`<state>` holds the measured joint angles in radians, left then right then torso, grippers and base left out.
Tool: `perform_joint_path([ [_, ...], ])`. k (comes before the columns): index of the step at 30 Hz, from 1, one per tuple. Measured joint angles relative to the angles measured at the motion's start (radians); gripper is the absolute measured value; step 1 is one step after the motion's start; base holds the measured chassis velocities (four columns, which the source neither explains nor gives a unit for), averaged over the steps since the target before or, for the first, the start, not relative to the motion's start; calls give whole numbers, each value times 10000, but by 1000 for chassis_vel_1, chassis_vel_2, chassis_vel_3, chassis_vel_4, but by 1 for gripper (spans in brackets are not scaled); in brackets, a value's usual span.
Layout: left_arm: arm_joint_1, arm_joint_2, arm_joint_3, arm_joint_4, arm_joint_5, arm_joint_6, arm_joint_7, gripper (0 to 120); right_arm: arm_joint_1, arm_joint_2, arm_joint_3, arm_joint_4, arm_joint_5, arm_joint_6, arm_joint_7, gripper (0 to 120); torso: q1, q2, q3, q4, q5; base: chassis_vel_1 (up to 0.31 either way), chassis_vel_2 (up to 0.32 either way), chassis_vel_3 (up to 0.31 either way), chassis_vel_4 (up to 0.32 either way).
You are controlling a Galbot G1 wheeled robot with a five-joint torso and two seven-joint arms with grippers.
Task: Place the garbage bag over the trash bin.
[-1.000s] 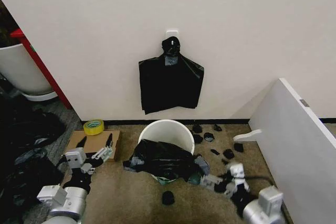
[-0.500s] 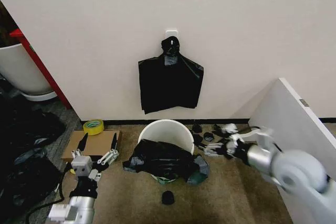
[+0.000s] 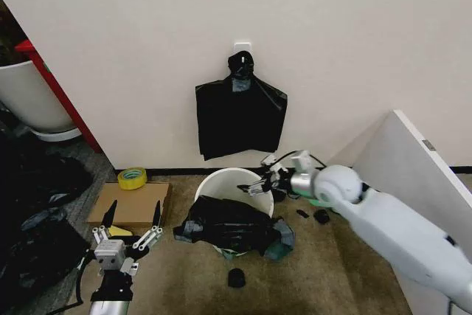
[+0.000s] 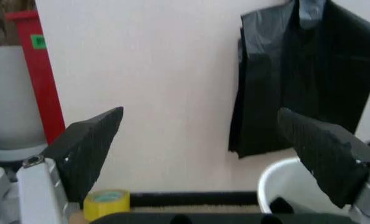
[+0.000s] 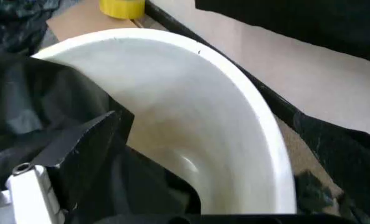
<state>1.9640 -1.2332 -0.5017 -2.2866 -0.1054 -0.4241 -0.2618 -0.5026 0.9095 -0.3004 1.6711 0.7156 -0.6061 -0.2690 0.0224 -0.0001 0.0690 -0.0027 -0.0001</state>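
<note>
I expect the garbage bag [image 3: 230, 225] to go around with the trash bin when I turn the bin by its rim, because the bag hangs over the trash bin's near side [image 3: 240, 246].
The trash bin [image 3: 230, 179] is a cream-white bucket standing on the carpet by the wall. The garbage bag [image 3: 232, 226], black and crinkled, is draped over the bin's near side and hangs down its front; the far part of the rim is bare. My right gripper [image 3: 257, 187] is open at the bin's right rim. In the right wrist view its fingers [image 5: 85, 154] stand wide apart, the gripper [image 5: 205, 116] over the white rim [image 5: 247, 107] with the bag [image 5: 41, 102] beside one finger. My left gripper [image 3: 133, 231] [image 4: 201, 111] is open, left of the bin.
A flat black bag bundle [image 3: 240, 112] hangs on the wall above the bin. Cardboard [image 3: 133, 203] and a yellow tape roll [image 3: 131, 178] lie to the left. A white board [image 3: 420, 189] leans at the right. Small black lumps [image 3: 236, 278] dot the carpet; dark bags [image 3: 29, 204] pile at far left.
My right arm swung up from the low right and across to the left, bringing its gripper to the bin's rim. My left gripper rose slightly and drew back. The bag has not moved.
</note>
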Motion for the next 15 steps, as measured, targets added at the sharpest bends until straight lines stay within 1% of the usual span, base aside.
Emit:
perform_joint_path([
  [2, 97, -135, 116, 38, 314, -53, -30, 98, 233, 257, -204, -392, -183, 49, -69, 100, 0, 0, 0, 1, 3, 0, 0, 0, 0],
  [4, 203, -240, 186, 68, 507, -82, -80, 98, 416, 476, -388, -738, -291, 81, -73, 98, 0, 0, 0, 1, 1, 0, 0, 0, 0],
  [5, 297, -249, 200, 88, 617, -129, -110, 98, 536, 572, -507, -901, -349, 97, -153, 95, 0, 0, 0, 1, 3, 0, 0, 0, 0],
  [6, 297, -249, 200, 88, 617, -129, -110, 98, 536, 572, -507, -901, -349, 97, -153, 95, 0, 0, 0, 1, 3, 0, 0, 0, 0],
  [8, 412, -243, 202, 106, 740, -200, -138, 98, 643, 631, -587, -1019, -451, 133, -272, 89, 0, 0, -1, 0, 1, 0, 0, 0, 0],
  [9, 556, -217, 204, 115, 828, -273, -148, 98, 747, 702, -662, -1160, -573, 201, -396, 84, 0, 0, -1, 1, 0, 0, 0, 0, 0],
  [10, 607, -208, 204, 117, 849, -297, -151, 98, 788, 739, -689, -1224, -605, 225, -429, 82, 0, 0, -1, 1, 2, 0, 0, 0, 0],
  [11, 696, -206, 207, 123, 875, -350, -156, 97, 909, 843, -737, -1415, -648, 290, -494, 74, 0, 0, -1, 2, 3, 0, 0, 0, 0],
  [13, 716, -208, 209, 126, 877, -364, -157, 97, 961, 876, -756, -1498, -665, 325, -516, 72, 0, 0, -1, 2, 2, 0, 0, 0, 0],
  [15, 752, -217, 225, 128, 873, -377, -166, 97, 1127, 982, -841, -1824, -720, 413, -594, 63, 0, 0, -1, 3, 2, 0, 0, 0, 0],
])
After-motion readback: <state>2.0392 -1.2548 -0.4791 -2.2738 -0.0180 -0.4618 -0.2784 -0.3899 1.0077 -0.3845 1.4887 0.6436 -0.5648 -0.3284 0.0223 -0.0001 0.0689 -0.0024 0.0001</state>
